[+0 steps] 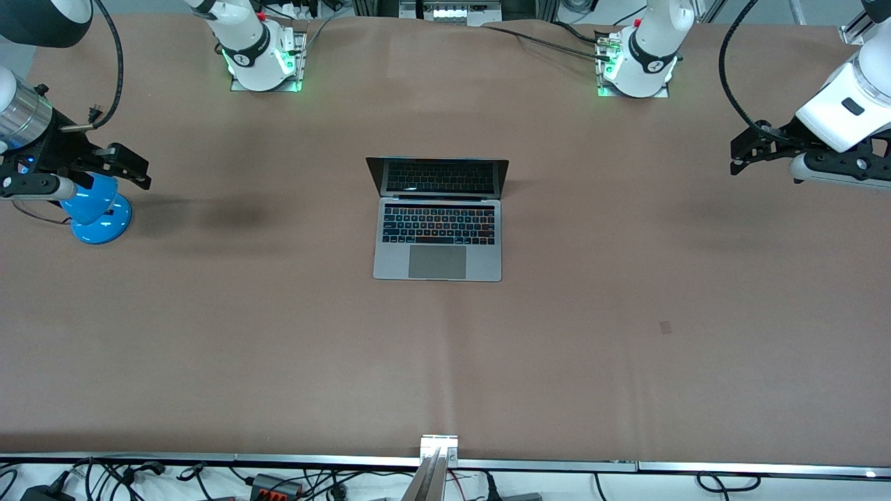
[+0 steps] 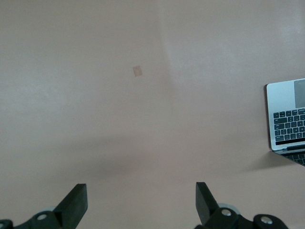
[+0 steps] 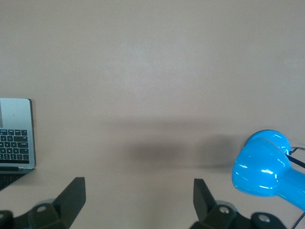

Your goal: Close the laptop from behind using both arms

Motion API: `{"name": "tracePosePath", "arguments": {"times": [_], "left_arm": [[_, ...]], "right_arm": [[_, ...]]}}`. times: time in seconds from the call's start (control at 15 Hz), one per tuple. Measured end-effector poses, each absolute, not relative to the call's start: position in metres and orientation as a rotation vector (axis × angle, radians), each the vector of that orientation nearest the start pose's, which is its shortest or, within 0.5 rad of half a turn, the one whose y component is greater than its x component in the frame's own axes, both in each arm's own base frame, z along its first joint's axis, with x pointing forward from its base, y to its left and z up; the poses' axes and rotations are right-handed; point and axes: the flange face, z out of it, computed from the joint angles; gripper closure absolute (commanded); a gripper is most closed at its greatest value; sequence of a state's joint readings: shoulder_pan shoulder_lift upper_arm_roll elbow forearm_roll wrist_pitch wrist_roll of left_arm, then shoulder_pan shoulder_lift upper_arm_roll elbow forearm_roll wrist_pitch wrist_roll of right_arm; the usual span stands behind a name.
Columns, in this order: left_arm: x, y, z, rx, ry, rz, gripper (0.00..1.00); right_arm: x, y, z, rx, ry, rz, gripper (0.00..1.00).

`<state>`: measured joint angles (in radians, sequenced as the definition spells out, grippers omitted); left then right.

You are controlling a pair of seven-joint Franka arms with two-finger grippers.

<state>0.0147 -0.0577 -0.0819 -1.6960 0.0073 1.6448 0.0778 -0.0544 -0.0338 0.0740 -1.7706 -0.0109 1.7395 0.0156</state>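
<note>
I expect the dark screen [image 1: 438, 176] to swing flush onto the keyboard when I push it from behind, while the base stays in place, because a hinge [image 1: 440, 197] connects the screen and the base.
The silver-grey laptop [image 1: 437, 236] lies open in the middle of the table, its dark screen [image 1: 438, 176] tilted up on the side toward the arms' bases. My right gripper [image 1: 136, 169] hangs open in the air at the right arm's end of the table, over a blue lamp. My left gripper [image 1: 739, 154] hangs open at the left arm's end. Both are well apart from the laptop. A corner of the laptop [image 2: 288, 117] shows past the open left gripper [image 2: 141, 188], and another corner of the laptop [image 3: 16, 136] past the open right gripper [image 3: 138, 181]. Nothing sits between either pair of fingers.
A blue lamp [image 1: 97, 209] stands under the right gripper, also in the right wrist view as the blue lamp [image 3: 264, 169]. The arm bases [image 1: 261, 56] [image 1: 640, 62] stand at the table's edge farthest from the front camera. A small patch [image 1: 665, 327] marks the brown cloth.
</note>
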Motion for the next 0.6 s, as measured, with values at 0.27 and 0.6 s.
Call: {"name": "tracePosePath", "arguments": {"times": [0.27, 0.6], "left_arm": [[0.5403, -0.0371, 0.6031, -3.121, 0.228, -0.01, 0.0], [0.5402, -0.0386, 0.6032, -3.121, 0.232, -0.01, 0.0]], "right_arm": [[0.5517, 0.0094, 0.5632, -3.155, -0.006, -0.006, 0.0], [0.548, 0.0104, 0.5627, -3.156, -0.012, 0.002, 0.0]]}}
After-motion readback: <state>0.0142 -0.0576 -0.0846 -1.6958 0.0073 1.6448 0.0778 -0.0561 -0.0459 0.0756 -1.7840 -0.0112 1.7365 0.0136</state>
